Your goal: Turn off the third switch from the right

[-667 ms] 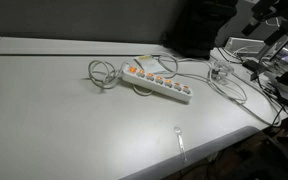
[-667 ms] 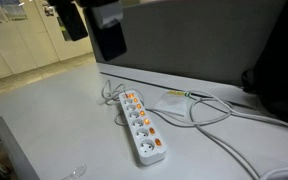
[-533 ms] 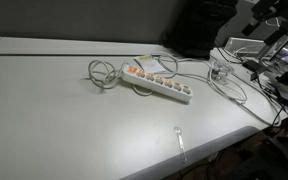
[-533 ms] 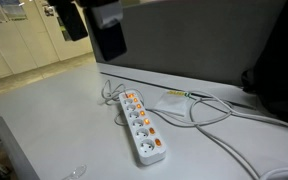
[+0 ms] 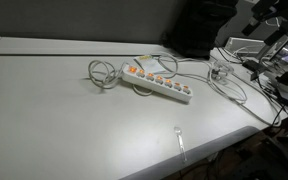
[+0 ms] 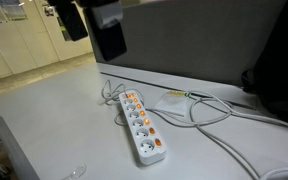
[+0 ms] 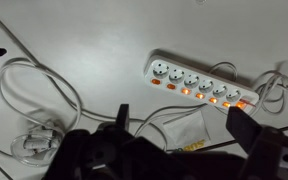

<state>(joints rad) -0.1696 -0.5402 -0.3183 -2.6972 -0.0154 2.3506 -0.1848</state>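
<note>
I expect the third switch (image 7: 185, 91) to stop glowing when I press it down, since the dim switches (image 7: 171, 87) at the power strip's end sit next to glowing ones.
A long white power strip (image 7: 204, 80) lies on the pale table, and shows in both exterior views (image 5: 159, 83) (image 6: 142, 127). A row of tiny orange rocker switches runs along its edge. Most glow; the two at the left end in the wrist view look dimmer. Counted in the wrist view, the third switch from the right (image 7: 214, 100) glows orange. My gripper (image 7: 178, 125) hangs high above the strip, open and empty, with its two dark fingers spread wide at the bottom of the wrist view. It is probably the dark shape at the top of an exterior view (image 6: 108, 35).
A coiled white cable (image 7: 34, 90) lies beside the strip (image 5: 102, 73). A white packet (image 7: 189, 132) lies next to the strip. A clear container (image 5: 219, 68) and tangled cables and equipment (image 5: 269, 65) crowd one end of the table. A small clear spoon (image 5: 180, 138) lies near the table edge.
</note>
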